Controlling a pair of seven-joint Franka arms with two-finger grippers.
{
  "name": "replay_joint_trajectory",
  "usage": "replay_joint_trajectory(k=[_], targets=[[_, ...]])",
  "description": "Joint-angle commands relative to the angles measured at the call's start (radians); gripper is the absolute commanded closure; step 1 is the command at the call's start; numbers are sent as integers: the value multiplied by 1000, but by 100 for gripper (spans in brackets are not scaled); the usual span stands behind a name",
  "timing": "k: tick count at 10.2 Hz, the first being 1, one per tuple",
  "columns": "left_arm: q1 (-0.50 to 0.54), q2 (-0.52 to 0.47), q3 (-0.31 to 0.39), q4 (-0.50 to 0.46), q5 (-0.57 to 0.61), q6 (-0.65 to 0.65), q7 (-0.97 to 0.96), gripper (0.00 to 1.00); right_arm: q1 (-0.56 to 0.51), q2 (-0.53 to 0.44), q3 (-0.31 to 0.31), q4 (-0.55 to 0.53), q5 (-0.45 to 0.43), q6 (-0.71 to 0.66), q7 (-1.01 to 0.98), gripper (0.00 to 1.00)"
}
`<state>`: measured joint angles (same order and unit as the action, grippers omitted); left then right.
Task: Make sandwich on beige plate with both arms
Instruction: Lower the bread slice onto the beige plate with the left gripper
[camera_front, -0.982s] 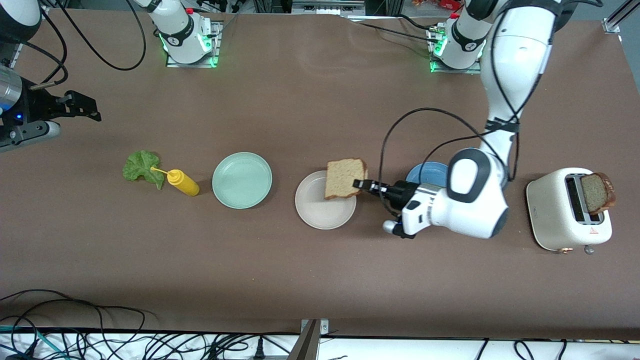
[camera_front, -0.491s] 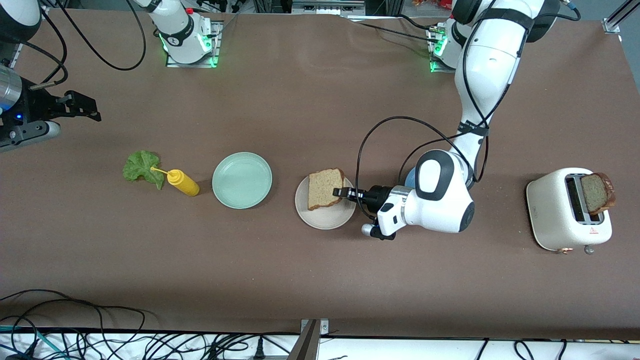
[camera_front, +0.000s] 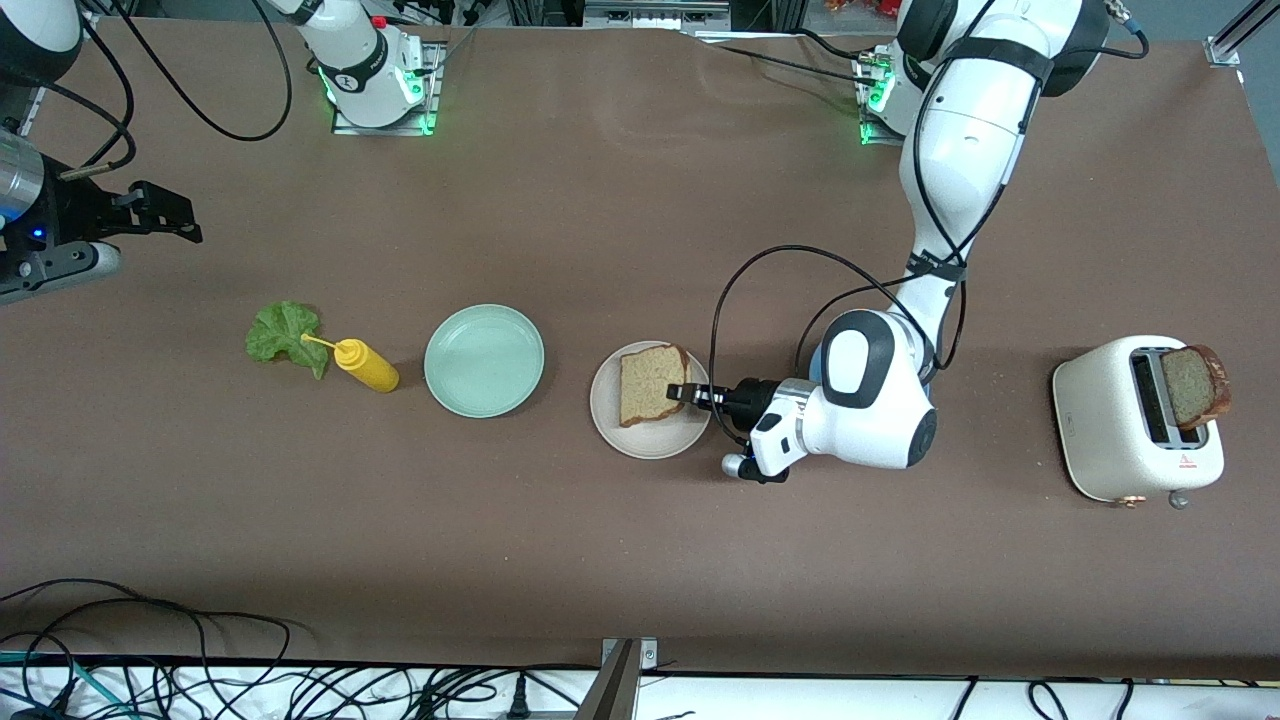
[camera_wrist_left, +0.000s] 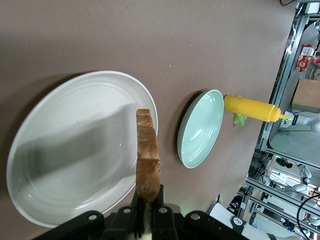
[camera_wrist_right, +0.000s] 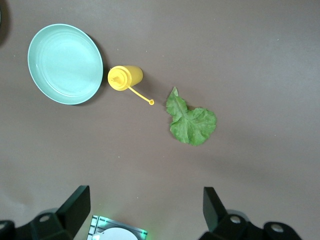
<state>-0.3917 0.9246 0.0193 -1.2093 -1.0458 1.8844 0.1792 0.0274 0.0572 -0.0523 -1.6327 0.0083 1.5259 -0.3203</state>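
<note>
My left gripper should now lower the brown bread slice (camera_front: 649, 385) until it touches the empty beige plate (camera_front: 650, 442), then let go. The slice is held by one edge and hangs low over the plate.
My left gripper (camera_front: 683, 392) is shut on the edge of a brown bread slice (camera_front: 650, 384) and holds it low over the beige plate (camera_front: 640, 436). In the left wrist view the slice (camera_wrist_left: 148, 160) stands edge-on between the fingers over the plate (camera_wrist_left: 60, 150). A second bread slice (camera_front: 1193, 384) sticks out of the toaster. The green lettuce leaf (camera_front: 285, 334) lies on the table toward the right arm's end, also in the right wrist view (camera_wrist_right: 190, 120). My right gripper (camera_front: 175, 215) is open and empty, up in the air at the right arm's end, where it waits.
A yellow squeeze bottle (camera_front: 365, 366) lies beside the lettuce. A mint-green plate (camera_front: 484, 360) sits between the bottle and the beige plate. A blue plate (camera_front: 816, 356) is mostly hidden under the left arm. A white toaster (camera_front: 1120, 430) stands at the left arm's end.
My left gripper has carried the bread slice toward the right arm's end and down, from beside the beige plate's edge to low over its middle. The right arm has not moved.
</note>
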Motion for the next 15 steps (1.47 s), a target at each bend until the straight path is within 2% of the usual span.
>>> replay_joint_trajectory(k=[1,7,8,9,10,11,15], targets=[[-21,13,14,5,-33,24,20,100,-6,7,2,24,18,-12,-14,0],[10,17,22,-24,-22,18,94,99,-7,7,2,24,18,-12,-14,0],[11,17,24,-29,-22,15,98,95,-7,7,2,24,16,-13,-16,0],[11,17,22,-30,-22,16,100,81,-7,7,2,25,16,-13,-14,0],[17,19,22,-30,-22,16,100,56,-7,7,2,25,16,-12,-14,0],[17,19,22,-30,-22,16,103,1,-7,7,2,25,16,-12,-14,0],[20,17,43,-38,-22,16,95,0,-7,6,2,25,16,-13,-14,0]])
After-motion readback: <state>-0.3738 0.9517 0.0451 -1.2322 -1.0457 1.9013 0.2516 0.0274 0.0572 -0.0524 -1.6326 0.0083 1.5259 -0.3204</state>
